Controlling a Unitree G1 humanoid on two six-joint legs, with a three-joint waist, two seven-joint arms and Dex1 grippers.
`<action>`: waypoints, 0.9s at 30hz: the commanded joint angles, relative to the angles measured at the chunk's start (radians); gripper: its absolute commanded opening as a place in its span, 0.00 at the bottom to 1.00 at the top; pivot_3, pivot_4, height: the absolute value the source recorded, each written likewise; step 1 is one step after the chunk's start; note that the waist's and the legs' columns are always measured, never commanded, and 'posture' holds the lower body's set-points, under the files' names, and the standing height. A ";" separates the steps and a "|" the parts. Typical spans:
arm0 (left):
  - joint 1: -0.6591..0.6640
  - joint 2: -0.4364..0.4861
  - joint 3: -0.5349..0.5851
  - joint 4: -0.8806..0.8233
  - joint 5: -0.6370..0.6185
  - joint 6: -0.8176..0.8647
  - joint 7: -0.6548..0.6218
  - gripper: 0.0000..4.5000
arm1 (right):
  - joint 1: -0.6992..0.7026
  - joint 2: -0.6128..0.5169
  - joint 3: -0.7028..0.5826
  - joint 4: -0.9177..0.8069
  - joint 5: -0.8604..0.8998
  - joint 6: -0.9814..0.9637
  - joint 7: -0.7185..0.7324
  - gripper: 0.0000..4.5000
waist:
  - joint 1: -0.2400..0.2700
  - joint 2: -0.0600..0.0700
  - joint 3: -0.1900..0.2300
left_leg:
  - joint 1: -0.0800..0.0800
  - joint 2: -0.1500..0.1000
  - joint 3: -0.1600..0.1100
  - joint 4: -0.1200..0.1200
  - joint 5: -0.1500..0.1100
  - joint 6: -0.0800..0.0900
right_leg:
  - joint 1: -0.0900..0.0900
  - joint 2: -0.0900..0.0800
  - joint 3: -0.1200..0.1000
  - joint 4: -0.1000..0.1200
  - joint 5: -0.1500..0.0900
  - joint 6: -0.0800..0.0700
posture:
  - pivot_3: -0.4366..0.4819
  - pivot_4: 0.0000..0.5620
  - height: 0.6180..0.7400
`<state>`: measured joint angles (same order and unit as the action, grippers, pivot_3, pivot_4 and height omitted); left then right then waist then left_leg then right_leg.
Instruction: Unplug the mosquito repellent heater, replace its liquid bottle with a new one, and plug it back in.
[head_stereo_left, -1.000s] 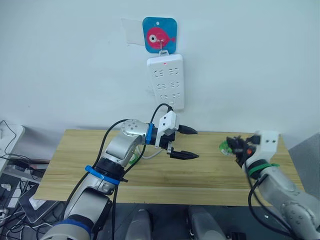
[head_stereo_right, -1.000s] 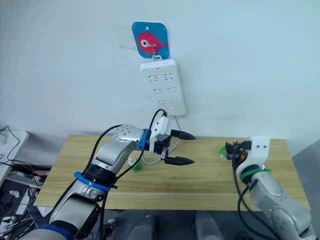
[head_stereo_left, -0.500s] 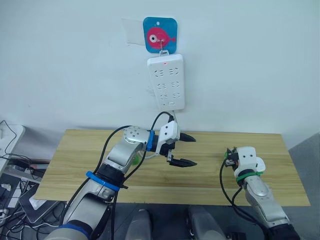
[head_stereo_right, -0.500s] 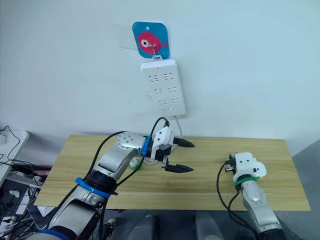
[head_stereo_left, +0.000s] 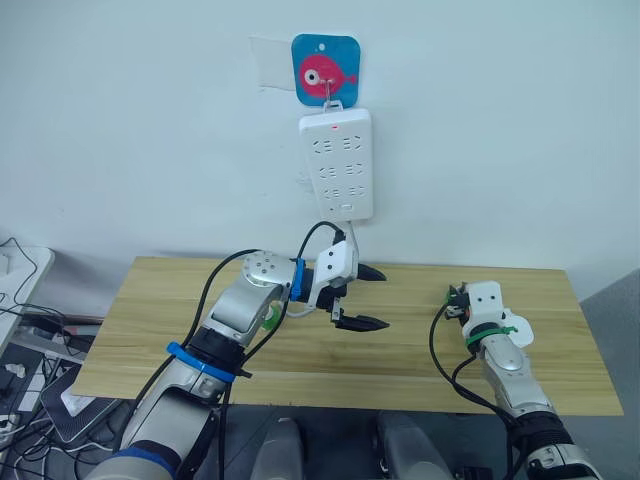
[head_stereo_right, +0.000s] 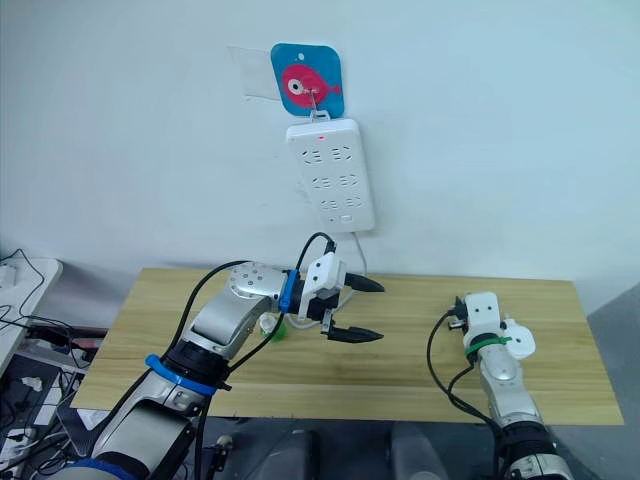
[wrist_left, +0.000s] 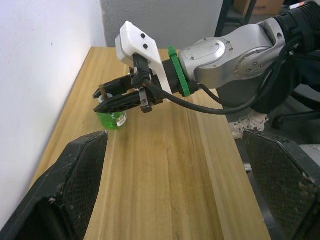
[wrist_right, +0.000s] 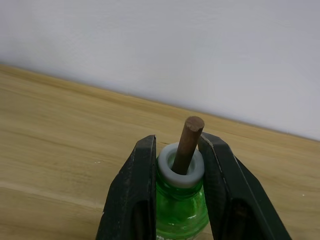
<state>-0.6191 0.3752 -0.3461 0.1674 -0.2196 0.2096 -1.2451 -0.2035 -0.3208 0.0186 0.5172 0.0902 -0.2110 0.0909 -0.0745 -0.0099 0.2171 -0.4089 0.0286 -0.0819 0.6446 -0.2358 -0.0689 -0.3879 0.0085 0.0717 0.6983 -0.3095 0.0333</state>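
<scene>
My gripper should expect the small white and green thing (head_stereo_left: 272, 317) to have a wick hidden under its cap, because a brown wick sits on top of the green liquid bottle.
A green liquid bottle (wrist_right: 181, 212) with a grey collar and a brown wick stands upright at the table's right rear, close to the wall. My right gripper (wrist_left: 102, 100) is shut on its neck, one finger on each side. My left gripper (head_stereo_left: 368, 297) hangs open and empty above the middle of the table (head_stereo_left: 400, 350), fingers spread wide and pointing toward the right arm. A small white and green thing (head_stereo_right: 270, 324) lies behind my left forearm, mostly hidden; I cannot tell whether it is the heater.
A long white power strip (head_stereo_left: 340, 165) hangs on the wall under a blue fish hook (head_stereo_left: 327, 68), its sockets empty. Its cable drops behind my left gripper. Boxes and cables lie on the floor at far left (head_stereo_left: 25, 330).
My right arm has swung in and lowered the green bottle from mid-air down to the table top near the wall. My left gripper has stayed open, drifting slightly lower.
</scene>
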 joint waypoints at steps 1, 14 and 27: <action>0.006 -0.002 0.017 -0.034 -0.002 -0.024 0.014 1.00 | 0.009 0.017 -0.023 0.009 -0.001 -0.028 0.033 0.42 | 0.001 0.000 0.000 | 0.000 0.000 0.000 0.000 0.000 0.000 | 0.000 0.000 0.000 0.000 0.000 0.000 | 0.46 0.35 1.00; 0.047 -0.020 0.143 -0.016 -0.077 -0.111 0.062 1.00 | 0.336 -0.028 -0.046 -0.532 -0.006 0.178 0.087 0.99 | 0.017 0.000 0.000 | 0.000 0.000 0.000 0.000 0.000 0.000 | 0.000 0.000 0.000 0.000 0.000 0.000 | 0.47 0.34 1.00; 0.457 0.096 0.528 -0.392 -0.222 0.093 0.411 1.00 | 0.316 -0.205 0.014 -1.072 0.268 0.598 0.406 0.99 | 0.024 -0.001 0.000 | 0.009 0.001 -0.001 -0.003 0.000 0.000 | 0.008 0.000 0.000 -0.002 -0.001 -0.001 | 0.54 0.36 1.00</action>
<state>-0.1817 0.4748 0.1402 -0.1730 -0.4407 0.3285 -0.8736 0.1416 -0.5136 0.0226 -0.5192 0.3271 0.3666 0.4491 -0.0510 -0.0114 0.2175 -0.4003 0.0299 -0.0830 0.6418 -0.2363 -0.0692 -0.3797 0.0084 0.0714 0.6966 -0.3105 0.0324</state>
